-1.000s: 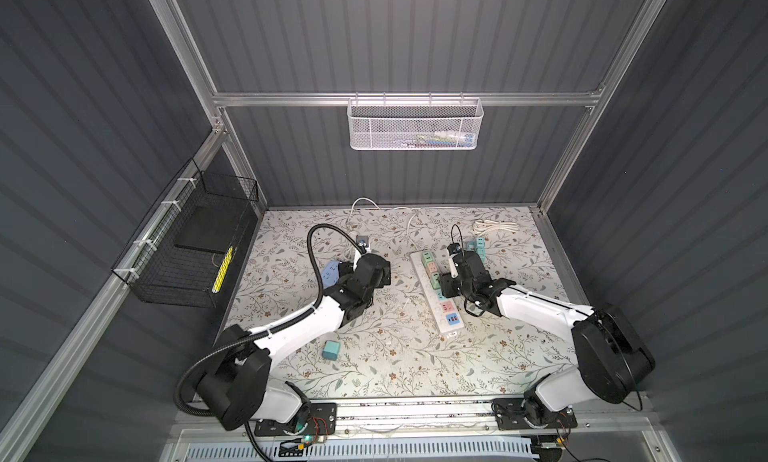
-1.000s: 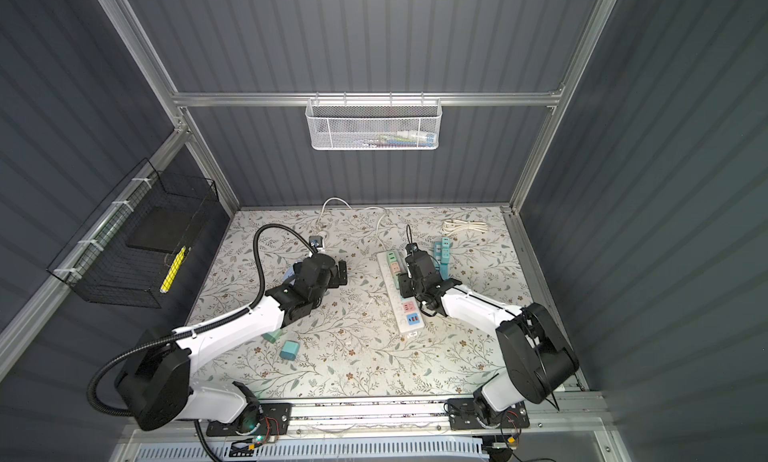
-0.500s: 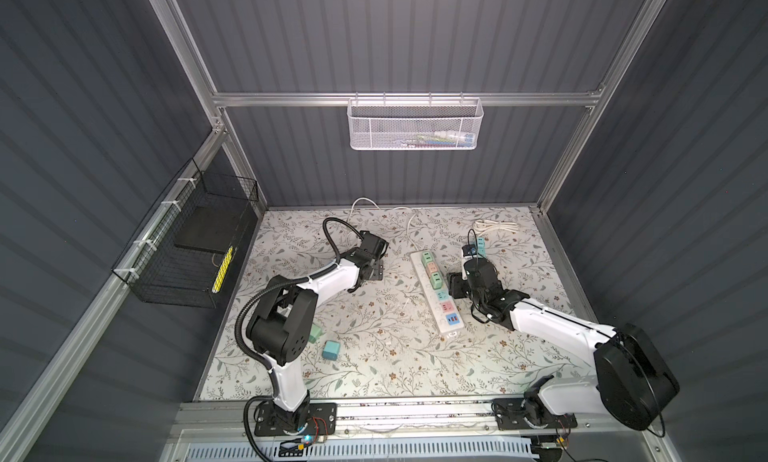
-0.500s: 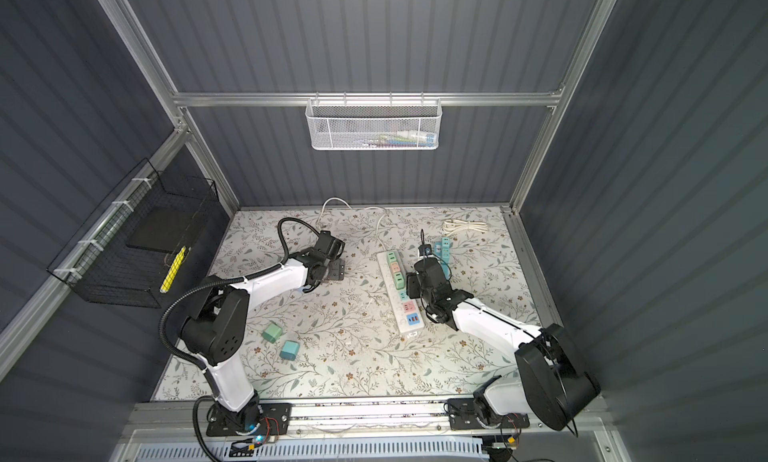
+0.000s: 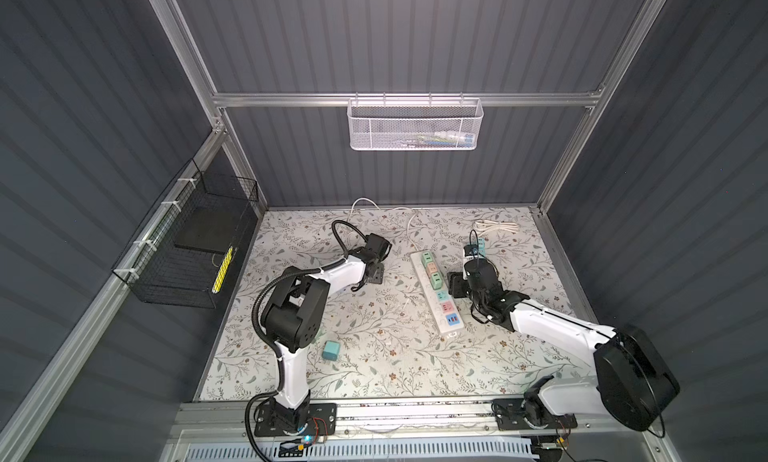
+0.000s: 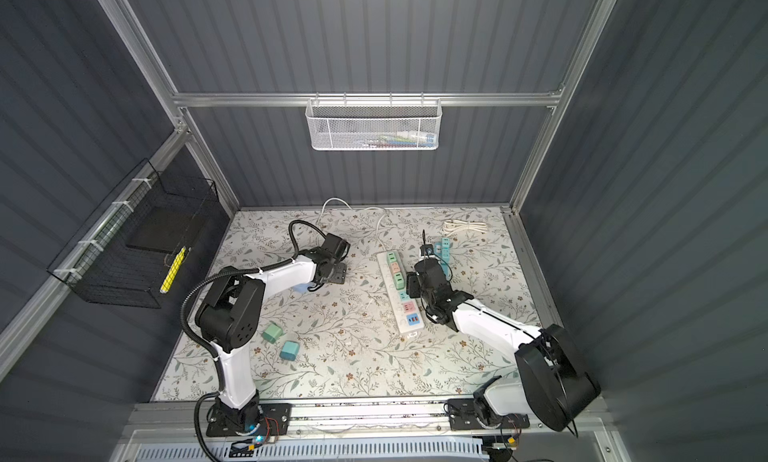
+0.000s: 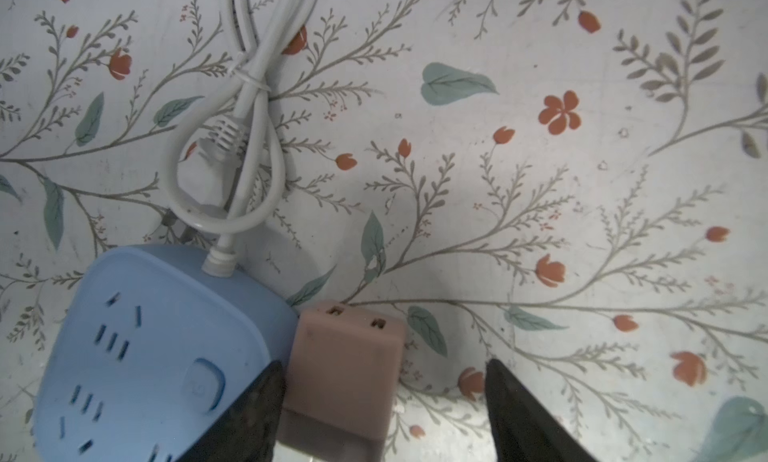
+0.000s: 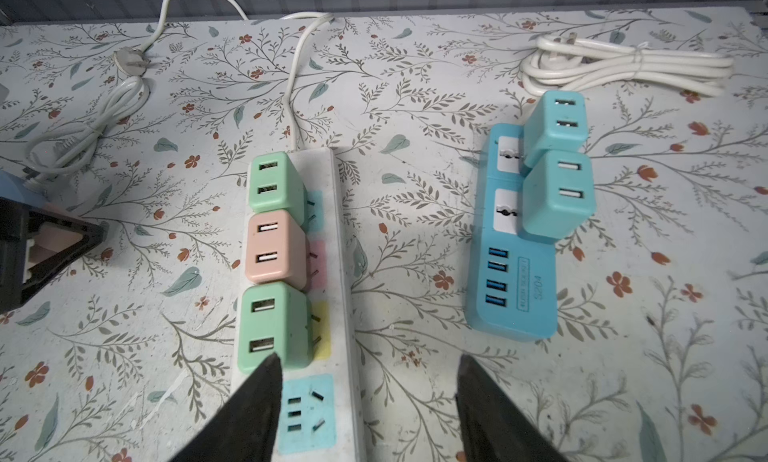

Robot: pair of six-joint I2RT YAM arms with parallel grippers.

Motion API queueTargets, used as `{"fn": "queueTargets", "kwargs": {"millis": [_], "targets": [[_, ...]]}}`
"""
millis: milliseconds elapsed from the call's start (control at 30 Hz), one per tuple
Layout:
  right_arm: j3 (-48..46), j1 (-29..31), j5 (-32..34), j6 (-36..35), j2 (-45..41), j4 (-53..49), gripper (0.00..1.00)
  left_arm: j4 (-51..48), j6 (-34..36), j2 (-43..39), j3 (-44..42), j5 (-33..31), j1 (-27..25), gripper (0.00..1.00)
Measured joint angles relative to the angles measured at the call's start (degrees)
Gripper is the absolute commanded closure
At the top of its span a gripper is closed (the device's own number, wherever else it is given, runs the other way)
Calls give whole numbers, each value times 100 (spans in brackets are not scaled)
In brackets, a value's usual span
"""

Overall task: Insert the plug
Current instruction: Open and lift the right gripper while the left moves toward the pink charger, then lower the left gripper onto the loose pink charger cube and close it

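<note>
My left gripper is next to the pink plug, which lies close against the blue socket cube [image 7: 293, 334], so it should pull the plug into open space [image 5: 392, 310] near the white power strip and grip it squarely.
In the left wrist view a pink plug [image 7: 345, 364] lies on the floral table right beside a blue socket cube [image 7: 145, 347]. My left gripper [image 7: 383, 363] is open astride the plug: one finger touches its side, the other stands clear. In both top views this gripper [image 5: 375, 272] [image 6: 336, 271] is low at the back left. My right gripper [image 8: 368, 366] is open and holds nothing. It hovers over the white power strip [image 8: 340, 273] above a vacant blue socket [image 8: 305, 410]. Green [image 8: 274, 181], pink [image 8: 274, 246] and green [image 8: 272, 327] plugs sit in the strip [image 5: 436, 298].
A blue power strip [image 8: 511, 281] carrying two teal plugs [image 8: 557, 194] lies right of the white one, with a coiled white cable [image 8: 623, 65] behind it. Loose teal [image 5: 331, 350] and green [image 6: 272, 333] plugs lie near the left arm's base. The cube's cord [image 7: 232, 156] is bundled beside it.
The left arm's elbow has swung forward over the table while its gripper stayed by the blue cube, and its jaws have narrowed round the pink plug. The right arm swung outward; its jaws widened slightly.
</note>
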Motion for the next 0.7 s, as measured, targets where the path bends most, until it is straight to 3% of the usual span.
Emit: {"fn": "queueTargets", "kwargs": {"millis": [500,700], "targets": [[0,0,-2,-2,87,7,31,-170,-24,313,258,393,11,38],[0,0,-4,-2,87,7,31,-173,-61,306,229,444,9,56]]}}
